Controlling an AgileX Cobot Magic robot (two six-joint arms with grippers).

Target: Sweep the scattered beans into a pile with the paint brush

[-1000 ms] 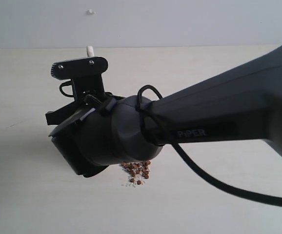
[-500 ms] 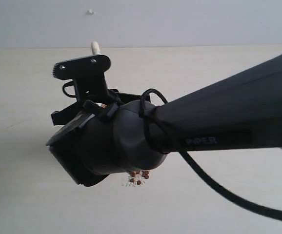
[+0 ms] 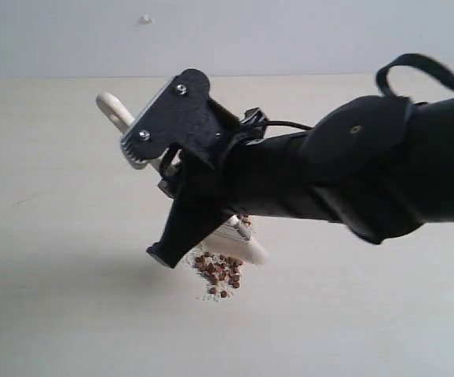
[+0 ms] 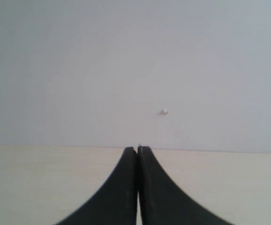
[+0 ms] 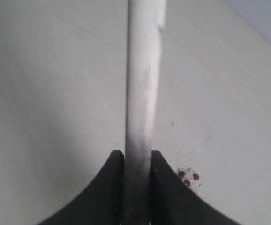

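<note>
The beans trail [image 3: 218, 291] beyond the bristles of the paint brush, toward the near edge. My right gripper should turn the paint brush broadside and then push from the beans' near side [image 3: 219, 311].
The beans [image 3: 219, 275] lie in a small reddish-brown cluster mixed with white grains on the pale table [image 3: 54, 314]. My right gripper [image 3: 164, 250] is shut on the pale handle of the paint brush [image 3: 115, 107], which slants down to off-white bristles [image 3: 249, 250] just above the cluster. In the right wrist view the handle [image 5: 142, 79] runs out between the fingers of the right gripper [image 5: 138, 154], and a few beans [image 5: 188, 177] show beside one finger. My left gripper [image 4: 137, 148] is shut with nothing in it, above bare table, and does not show in the exterior view.
The right arm [image 3: 368, 169] fills the middle and right of the exterior view, with a black cable loop [image 3: 415, 67] above it. A grey wall [image 3: 290, 31] with a small white mark [image 3: 146, 19] stands behind the table's far edge.
The right wrist has turned and lifted off the cluster. The brush now slants with its handle end further left, its bristles have come into view, and more of the beans show again.
</note>
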